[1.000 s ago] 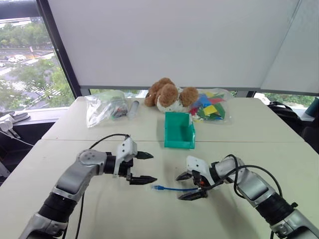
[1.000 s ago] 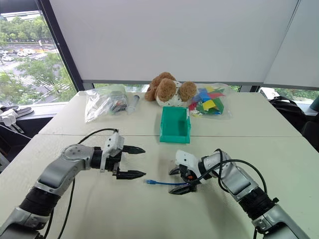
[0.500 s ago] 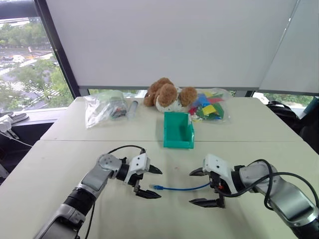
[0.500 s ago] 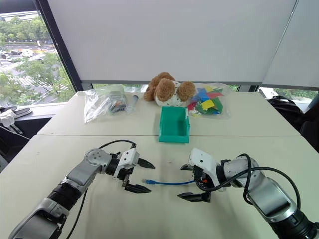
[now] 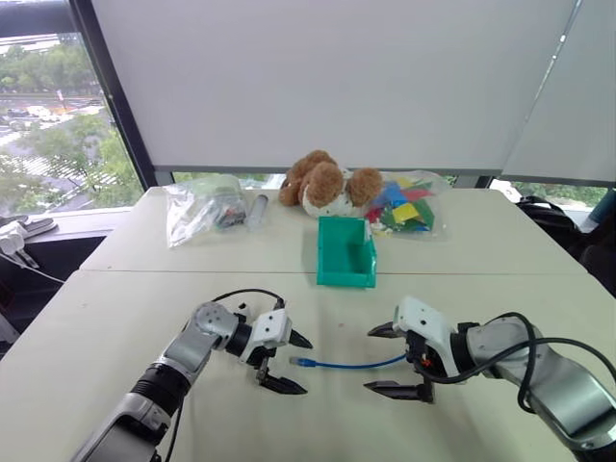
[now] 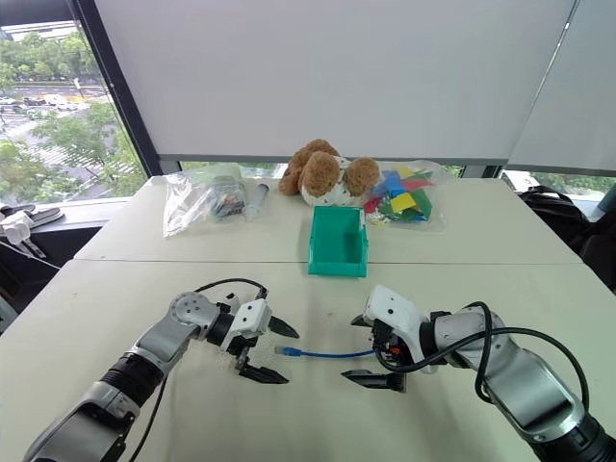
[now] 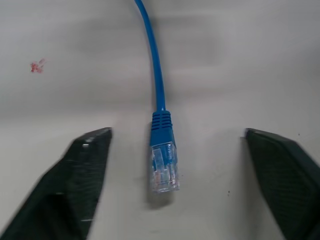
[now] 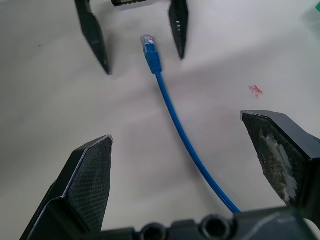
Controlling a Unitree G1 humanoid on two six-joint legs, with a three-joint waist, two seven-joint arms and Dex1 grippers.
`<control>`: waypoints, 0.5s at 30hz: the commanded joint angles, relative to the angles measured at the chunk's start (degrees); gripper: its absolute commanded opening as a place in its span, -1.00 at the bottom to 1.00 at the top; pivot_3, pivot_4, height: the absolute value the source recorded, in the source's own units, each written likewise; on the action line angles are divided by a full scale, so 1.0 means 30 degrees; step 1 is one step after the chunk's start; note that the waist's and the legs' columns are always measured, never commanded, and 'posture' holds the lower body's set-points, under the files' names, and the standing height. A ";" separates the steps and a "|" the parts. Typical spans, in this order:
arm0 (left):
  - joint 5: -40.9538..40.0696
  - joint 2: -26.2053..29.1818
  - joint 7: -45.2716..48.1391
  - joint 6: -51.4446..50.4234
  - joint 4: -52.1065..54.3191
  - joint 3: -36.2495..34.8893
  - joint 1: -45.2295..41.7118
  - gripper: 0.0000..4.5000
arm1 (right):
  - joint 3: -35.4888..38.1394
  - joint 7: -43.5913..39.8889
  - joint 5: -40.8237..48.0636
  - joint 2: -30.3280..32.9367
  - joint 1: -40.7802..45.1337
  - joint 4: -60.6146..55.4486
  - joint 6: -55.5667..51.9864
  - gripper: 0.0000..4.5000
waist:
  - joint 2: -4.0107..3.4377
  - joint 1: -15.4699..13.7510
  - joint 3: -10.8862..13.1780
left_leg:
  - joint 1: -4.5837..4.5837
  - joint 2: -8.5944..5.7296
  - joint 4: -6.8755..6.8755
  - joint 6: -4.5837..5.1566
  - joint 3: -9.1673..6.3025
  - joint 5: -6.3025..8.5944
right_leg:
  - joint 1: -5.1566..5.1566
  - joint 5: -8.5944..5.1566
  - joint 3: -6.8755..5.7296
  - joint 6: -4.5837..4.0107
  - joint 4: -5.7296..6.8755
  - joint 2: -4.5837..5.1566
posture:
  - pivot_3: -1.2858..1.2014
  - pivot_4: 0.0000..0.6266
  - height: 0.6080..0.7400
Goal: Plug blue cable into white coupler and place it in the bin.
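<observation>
The blue cable (image 5: 356, 366) is lying in a smooth, shallow bow (image 7: 153, 47), so I expect its loose end to stick out stiffly as I carry it to the bin.
The blue cable (image 5: 351, 365) lies flat on the table, its clear plug (image 7: 163, 172) pointing toward my left arm. My left gripper (image 5: 304, 367) is low over the table and open, one finger on each side of the plug without touching it. My right gripper (image 5: 370, 361) is open too, and the cable's other end runs between its fingers (image 8: 87, 182) toward the palm. From the right wrist, the left gripper's fingers (image 8: 94, 37) flank the plug (image 8: 149, 44). The teal bin (image 5: 345, 275) stands empty behind the cable. The white coupler is out of view.
Along the table's far side sit a brown teddy bear (image 5: 322, 183), a clear bag of colourful pieces (image 5: 406, 208), another clear bag (image 5: 202, 207) and a small tube (image 5: 258, 209). A small red mark (image 8: 255, 90) is on the tabletop near the cable.
My left gripper came down to the table and reached the plug, and its fingers have narrowed a little. My right gripper drew back along the cable, then stayed still.
</observation>
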State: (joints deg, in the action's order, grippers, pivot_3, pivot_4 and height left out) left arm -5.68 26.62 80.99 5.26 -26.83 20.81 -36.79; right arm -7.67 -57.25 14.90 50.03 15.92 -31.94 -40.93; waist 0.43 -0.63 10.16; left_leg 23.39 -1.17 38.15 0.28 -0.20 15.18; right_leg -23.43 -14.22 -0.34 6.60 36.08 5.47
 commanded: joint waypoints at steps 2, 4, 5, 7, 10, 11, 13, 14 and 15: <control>0.0688 0.0635 0.0093 -0.0139 0.0005 0.0162 0.0303 -0.21 | 0.0387 0.0133 0.0328 0.0192 0.0395 -0.0466 0.0153 1.00 | -0.0001 0.0010 -0.0002 | -0.0002 0.0004 -0.0001 0.0001 -0.0001 0.0001 | 0.0000 0.0000 -0.0001 0.0000 0.0001 -0.0004 | 0.03 -0.52 1.00; 0.0714 0.0791 0.0146 -0.0251 0.0111 0.0211 0.0413 -0.67 | 0.0350 0.0136 0.0357 0.0197 0.0435 -0.0464 0.0141 1.00 | 0.0001 0.0010 -0.0004 | -0.0002 0.0005 0.0000 0.0001 -0.0002 0.0001 | 0.0002 0.0000 -0.0002 0.0000 0.0001 -0.0005 | 0.03 -0.52 1.00; 0.0721 0.0840 0.0150 -0.0285 0.0160 0.0230 0.0449 -0.84 | 0.0345 0.0139 0.0372 0.0202 0.0438 -0.0472 0.0133 1.00 | 0.0002 0.0009 -0.0005 | -0.0003 0.0005 0.0000 0.0001 -0.0001 0.0001 | 0.0002 0.0000 -0.0002 0.0000 0.0002 -0.0005 | 0.03 -0.52 1.00; 0.0635 0.0931 0.0104 -0.0471 0.0429 0.0184 0.0558 -0.96 | 0.0464 0.0233 0.0594 0.0084 0.0347 -0.0586 -0.0044 1.00 | 0.0002 0.0016 -0.0005 | -0.0003 0.0005 0.0000 0.0001 -0.0002 0.0001 | 0.0002 0.0000 -0.0002 0.0000 0.0002 -0.0005 | 0.03 -0.52 1.00; 0.0120 0.0732 -0.0223 -0.1052 0.0895 -0.0275 0.0444 -0.96 | 0.1252 0.0756 0.1698 -0.0542 -0.0028 -0.0943 -0.0795 1.00 | 0.0002 0.0008 -0.0005 | -0.0004 0.0008 0.0000 0.0001 -0.0002 0.0001 | 0.0002 0.0000 -0.0001 0.0000 0.0003 -0.0006 | 0.03 -0.52 1.00; -0.0139 0.0539 -0.0462 -0.1281 0.1038 -0.0546 0.0278 -0.96 | 0.2011 0.1163 0.2713 -0.1156 -0.0217 -0.1172 -0.1541 1.00 | 0.0002 0.0009 -0.0005 | -0.0003 0.0008 0.0000 0.0002 -0.0002 0.0001 | 0.0002 0.0000 -0.0002 0.0000 0.0003 -0.0006 | 0.03 -0.52 1.00; -0.0656 0.0125 -0.1002 -0.1743 0.1308 -0.1085 -0.0055 -0.96 | 0.3454 0.1957 0.4519 -0.2253 -0.0546 -0.1586 -0.3007 1.00 | 0.0003 -0.0024 -0.0004 | -0.0002 0.0008 0.0000 0.0001 -0.0005 0.0001 | 0.0005 0.0001 -0.0001 0.0002 0.0003 -0.0005 | 0.03 -0.52 1.00; -0.0918 -0.0239 -0.1557 -0.1797 0.1390 -0.1486 -0.0362 -0.96 | 0.4286 0.2501 0.5301 -0.2773 -0.0806 -0.1774 -0.3825 1.00 | 0.0004 -0.0034 -0.0004 | 0.0001 0.0008 0.0001 0.0001 -0.0010 0.0001 | 0.0006 0.0002 -0.0001 0.0003 0.0004 -0.0003 | 0.03 -0.52 1.00; -0.1095 -0.0580 -0.2074 -0.1774 0.1432 -0.1851 -0.0630 -0.96 | 0.5010 0.2979 0.5992 -0.3182 -0.1040 -0.1933 -0.4525 1.00 | 0.0006 -0.0076 -0.0003 | 0.0003 0.0007 0.0004 0.0002 -0.0010 0.0001 | 0.0006 0.0003 0.0000 0.0004 0.0004 -0.0001 | 0.03 -0.52 1.00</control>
State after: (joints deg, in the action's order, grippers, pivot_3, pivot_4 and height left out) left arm -6.86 26.09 77.42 0.23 -24.43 18.42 -36.36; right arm 2.12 -50.96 28.20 41.82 13.41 -35.05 -50.88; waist 0.44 -0.86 10.15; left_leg 23.42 -1.17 38.17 0.28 -0.26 15.18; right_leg -23.39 -14.21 -0.36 6.61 36.09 5.49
